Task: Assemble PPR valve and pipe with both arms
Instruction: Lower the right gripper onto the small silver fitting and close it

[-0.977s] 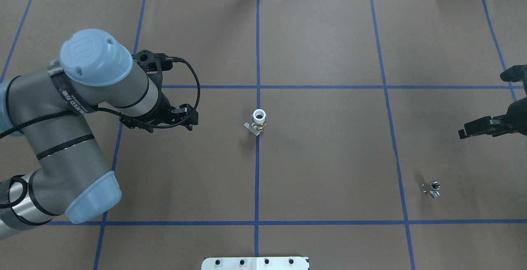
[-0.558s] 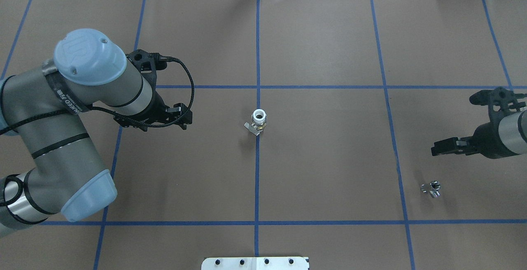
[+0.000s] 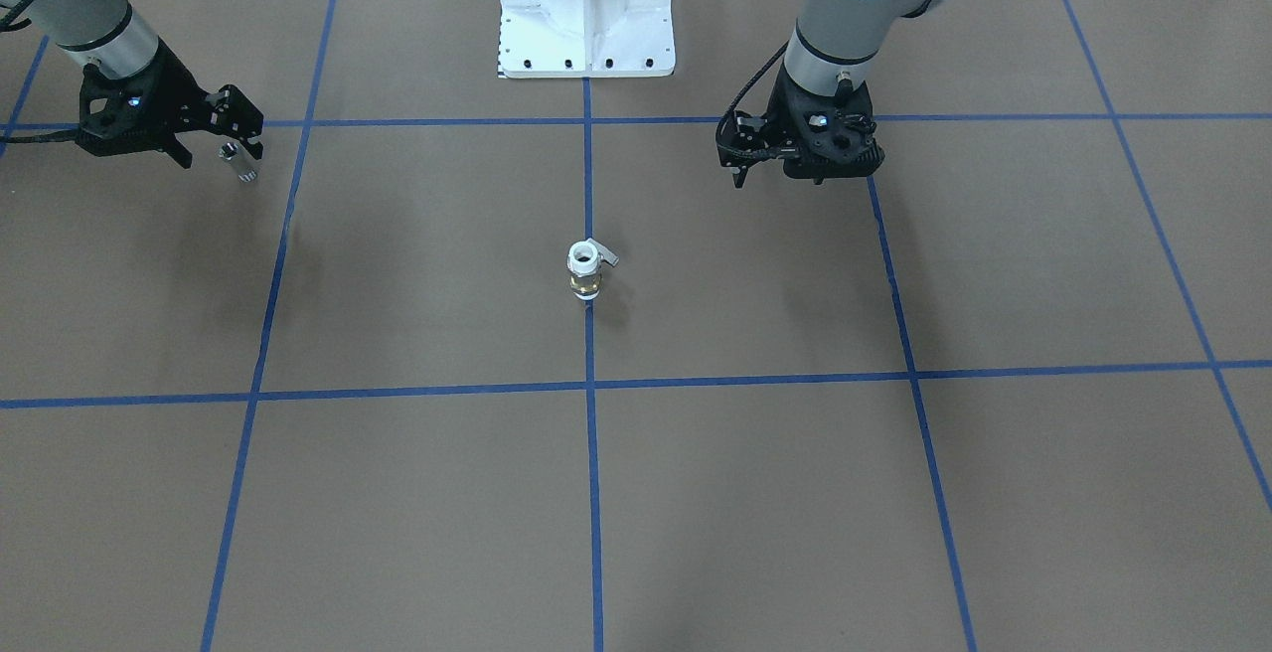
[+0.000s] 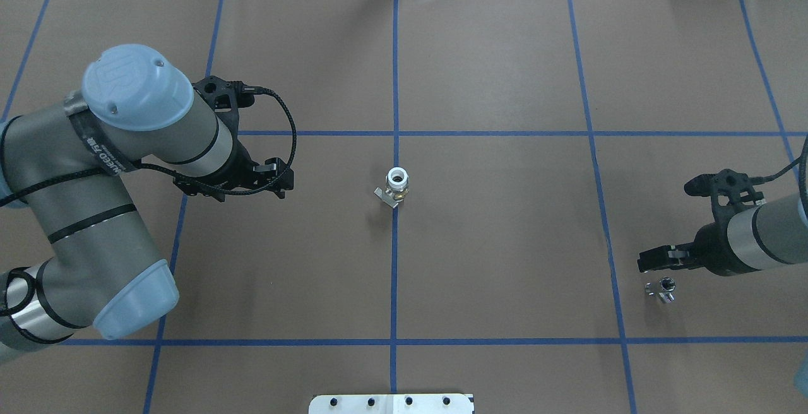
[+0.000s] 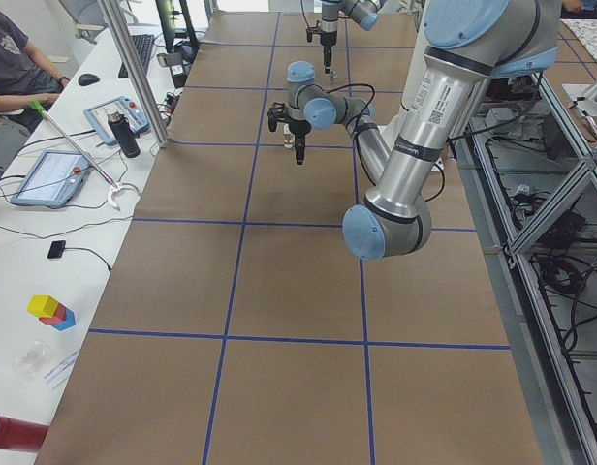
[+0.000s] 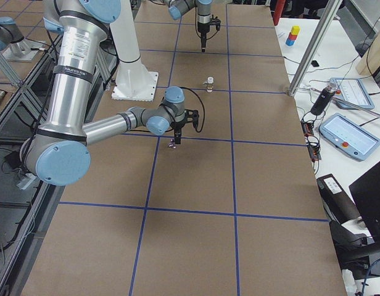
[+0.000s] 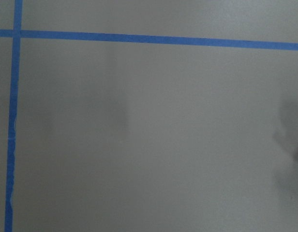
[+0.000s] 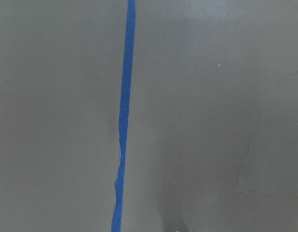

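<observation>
The white ring has an open hole (image 3: 583, 252). I expect the pipe (image 3: 239, 163) to slip partway in and stand upright with its end sticking out when I lower it.
The PPR valve (image 4: 398, 185) stands upright on the middle blue tape line, white ring on top, brass band and grey lever to its side; it also shows in the front-facing view (image 3: 584, 270). The pipe (image 4: 663, 289), a small silvery piece, lies at the right, and shows in the front-facing view (image 3: 239, 162). My right gripper (image 4: 642, 262) is open and empty, hovering just beside and above the pipe (image 6: 173, 143). My left gripper (image 4: 284, 179) is open and empty, well to the left of the valve. Both wrist views show only bare table.
Brown paper with a blue tape grid covers the table (image 4: 505, 243). The white pedestal base (image 3: 586, 6) stands at the robot's side. Operators' tablets, a bottle and cables lie beyond the far edge (image 6: 344, 132).
My right arm has come in from the right edge, moving leftward and nearer to me until its gripper is beside the pipe. My left gripper has drawn back slightly left.
</observation>
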Robot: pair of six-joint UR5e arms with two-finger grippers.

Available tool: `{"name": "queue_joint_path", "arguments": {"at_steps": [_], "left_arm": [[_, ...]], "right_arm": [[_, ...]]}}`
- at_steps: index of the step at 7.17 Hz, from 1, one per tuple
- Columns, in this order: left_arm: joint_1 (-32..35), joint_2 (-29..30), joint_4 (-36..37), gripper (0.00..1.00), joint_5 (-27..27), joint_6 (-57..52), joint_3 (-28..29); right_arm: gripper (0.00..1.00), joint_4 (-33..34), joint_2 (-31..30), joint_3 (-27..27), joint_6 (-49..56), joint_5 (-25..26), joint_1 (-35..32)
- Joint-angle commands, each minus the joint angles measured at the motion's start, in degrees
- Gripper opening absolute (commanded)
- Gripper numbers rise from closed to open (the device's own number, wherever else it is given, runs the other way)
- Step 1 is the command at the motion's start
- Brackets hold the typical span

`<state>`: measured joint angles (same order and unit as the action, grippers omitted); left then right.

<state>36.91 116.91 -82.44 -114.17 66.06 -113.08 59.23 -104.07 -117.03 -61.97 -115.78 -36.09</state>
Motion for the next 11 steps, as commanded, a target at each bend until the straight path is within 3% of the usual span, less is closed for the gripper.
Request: {"name": "queue_joint_path", "arguments": {"at_steps": [1, 3, 6, 11], "left_arm": [[0.00, -0.01, -0.09, 1.00, 0.00, 0.03, 0.40], [0.00, -0.01, -0.09, 1.00, 0.09, 0.03, 0.41], [-0.09, -0.01, 0.00, 1.00, 0.09, 0.12, 0.58], [-0.09, 0.07, -0.09, 1.00, 0.18, 0.30, 0.67]], "right_arm": [[0.88, 0.01, 0.18, 1.80, -0.69, -0.06, 1.10], [0.88, 0.01, 0.27, 2.68, -0.69, -0.06, 2.07], [0.74, 0.01, 0.01, 3.04, -0.61, -0.14, 2.16], [0.73, 0.01, -0.08, 2.86, -0.61, -0.32, 2.95]]}}
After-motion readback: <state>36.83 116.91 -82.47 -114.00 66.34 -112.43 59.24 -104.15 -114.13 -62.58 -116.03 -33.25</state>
